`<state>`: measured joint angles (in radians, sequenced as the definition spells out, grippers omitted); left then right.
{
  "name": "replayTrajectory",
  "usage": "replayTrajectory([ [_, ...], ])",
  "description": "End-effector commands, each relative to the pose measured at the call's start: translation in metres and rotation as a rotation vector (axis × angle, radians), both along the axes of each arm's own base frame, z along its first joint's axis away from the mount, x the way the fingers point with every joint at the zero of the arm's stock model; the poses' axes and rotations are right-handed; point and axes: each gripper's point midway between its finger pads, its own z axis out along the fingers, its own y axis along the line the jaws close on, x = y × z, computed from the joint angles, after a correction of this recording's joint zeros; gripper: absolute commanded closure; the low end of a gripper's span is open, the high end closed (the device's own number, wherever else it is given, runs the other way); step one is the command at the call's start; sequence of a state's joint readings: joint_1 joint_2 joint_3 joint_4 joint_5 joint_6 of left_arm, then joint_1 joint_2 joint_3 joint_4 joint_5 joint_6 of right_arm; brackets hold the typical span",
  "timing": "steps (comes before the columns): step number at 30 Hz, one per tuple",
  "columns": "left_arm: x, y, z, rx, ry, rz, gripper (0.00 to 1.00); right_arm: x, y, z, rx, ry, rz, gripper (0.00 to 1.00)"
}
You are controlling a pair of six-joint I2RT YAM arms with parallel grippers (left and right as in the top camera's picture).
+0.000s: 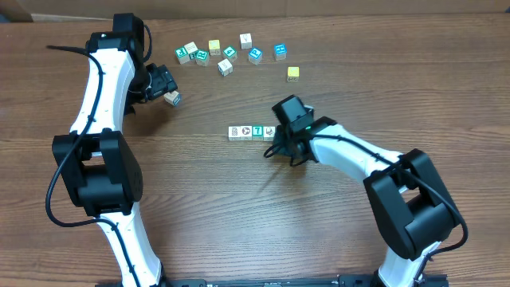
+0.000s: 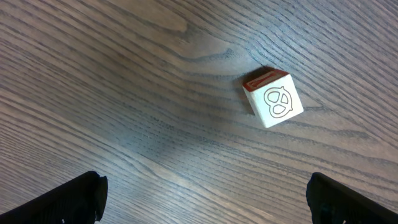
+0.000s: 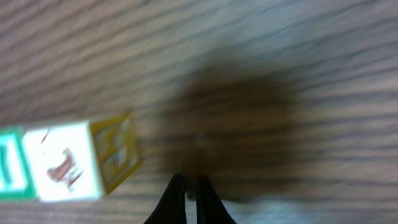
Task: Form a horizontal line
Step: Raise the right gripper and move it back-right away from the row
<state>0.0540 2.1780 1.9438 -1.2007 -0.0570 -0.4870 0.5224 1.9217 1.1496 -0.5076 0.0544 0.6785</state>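
Observation:
My right gripper keeps backing its shut fingers away over open wood (image 1: pixel 327 99) until they have room to open, since the end cube (image 1: pixel 269 133) sits flush in the row.
The horizontal line (image 1: pixel 251 131) is a short row of four cubes at the table's middle: white-faced ones and a teal one with a 7. Its right end shows blurred in the right wrist view (image 3: pixel 62 163), a white face with a red print and a yellow side. My right gripper (image 1: pixel 275 148) is shut and empty (image 3: pixel 191 200), just right of and in front of the row's right end. My left gripper (image 1: pixel 163 84) is wide open (image 2: pixel 202 200) at the back left. A loose white cube with a red side (image 2: pixel 272 98) lies ahead of it, untouched (image 1: pixel 172 98).
Several loose cubes lie scattered along the back: teal and white ones (image 1: pixel 229 53), a yellow one (image 1: pixel 214 46) and another yellow one (image 1: pixel 293 73) further right. Bare wood lies between the row and the scattered cubes.

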Motion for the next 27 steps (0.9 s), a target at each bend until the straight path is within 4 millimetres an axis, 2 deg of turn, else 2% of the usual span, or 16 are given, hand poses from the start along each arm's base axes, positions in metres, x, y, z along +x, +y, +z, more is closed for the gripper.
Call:
replayTrajectory([
  [1,0.004,-0.003,0.000,0.006,-0.006,-0.017,0.00,0.014,-0.011,0.016,0.038,-0.036,-0.051,0.96],
  [8,0.004,-0.003,0.000,0.006,-0.006,-0.017,0.00,0.027,-0.025,0.018,0.063,-0.053,-0.093,0.96],
  [27,0.004,-0.003,0.000,0.006,-0.006,-0.017,0.00,0.027,-0.024,0.018,0.065,-0.052,-0.087,0.96],
])
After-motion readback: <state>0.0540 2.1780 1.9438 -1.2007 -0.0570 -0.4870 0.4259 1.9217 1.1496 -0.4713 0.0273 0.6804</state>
